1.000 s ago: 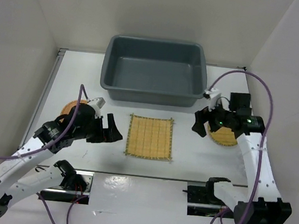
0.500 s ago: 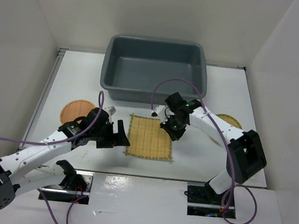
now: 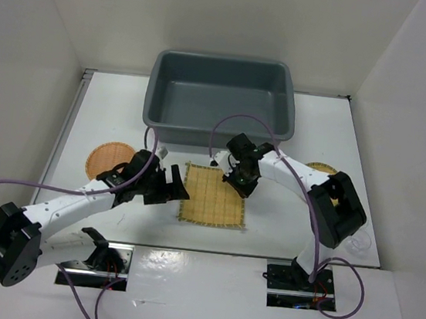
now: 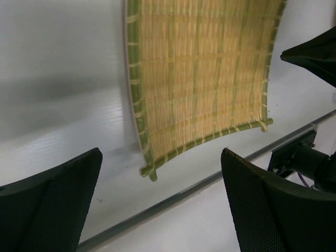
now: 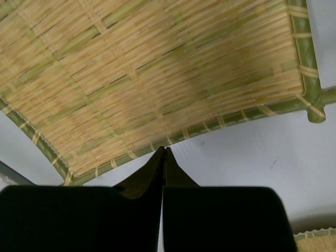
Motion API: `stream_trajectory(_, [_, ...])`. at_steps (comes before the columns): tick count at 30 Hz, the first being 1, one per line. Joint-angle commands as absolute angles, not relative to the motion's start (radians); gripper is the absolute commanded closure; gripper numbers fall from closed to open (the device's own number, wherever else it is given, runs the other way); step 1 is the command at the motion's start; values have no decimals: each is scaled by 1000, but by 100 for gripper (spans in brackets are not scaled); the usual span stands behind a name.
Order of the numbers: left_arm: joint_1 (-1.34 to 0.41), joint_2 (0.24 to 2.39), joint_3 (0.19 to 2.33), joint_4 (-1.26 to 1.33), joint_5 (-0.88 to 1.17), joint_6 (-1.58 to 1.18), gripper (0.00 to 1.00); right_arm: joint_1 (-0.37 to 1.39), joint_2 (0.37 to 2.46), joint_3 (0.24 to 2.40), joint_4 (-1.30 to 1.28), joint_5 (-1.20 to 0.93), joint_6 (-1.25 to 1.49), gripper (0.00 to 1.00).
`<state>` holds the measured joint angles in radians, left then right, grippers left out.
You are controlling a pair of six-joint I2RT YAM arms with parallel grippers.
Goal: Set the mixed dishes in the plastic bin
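I should take the opposite edge (image 3: pixel 185 182) with my left gripper and carry the mat into the bin, because my right gripper is closed and empty at the mat's green edging (image 5: pixel 169 139).
The square yellow slatted mat (image 3: pixel 213 197) lies flat in front of the dark grey plastic bin (image 3: pixel 216 133). My left gripper (image 3: pixel 175 186) hangs open just off the mat's left edge; in the left wrist view the mat (image 4: pixel 199 79) is ahead of the gripper (image 4: pixel 163 202), with nothing between the fingers (image 4: pixel 52 205). My right gripper (image 3: pixel 239 183) is shut, its tips (image 5: pixel 164 152) meeting at the green edging of the mat (image 5: pixel 157 73), gripping nothing that shows. The orange-brown disc (image 3: pixel 107 157) lies at the left. The paler yellow disc (image 3: pixel 325 170) lies at the right, partly behind the right arm.
The bin holds nothing. White walls close in the table on the left, back and right. A metal strip (image 4: pixel 210 182) runs along the table's near edge just below the mat. A sliver of the paler disc (image 5: pixel 315 240) shows at the right wrist view's lower right.
My right arm swung left from the paler yellow disc to the square mat's far right edge and its jaws shut. My left arm reached right towards the mat's left edge, still open.
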<state>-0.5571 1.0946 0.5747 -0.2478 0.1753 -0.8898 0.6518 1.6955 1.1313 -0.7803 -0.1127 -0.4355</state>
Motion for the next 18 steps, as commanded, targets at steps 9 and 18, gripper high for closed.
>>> stream_trajectory(9, [-543, 1316, 574, -26, 241, -833, 0, 661, 1784, 1089, -666, -169, -434, 100])
stream_trajectory(18, [-543, 1403, 486, 273, 333, -833, 0, 661, 1813, 1046, -623, -239, -453, 100])
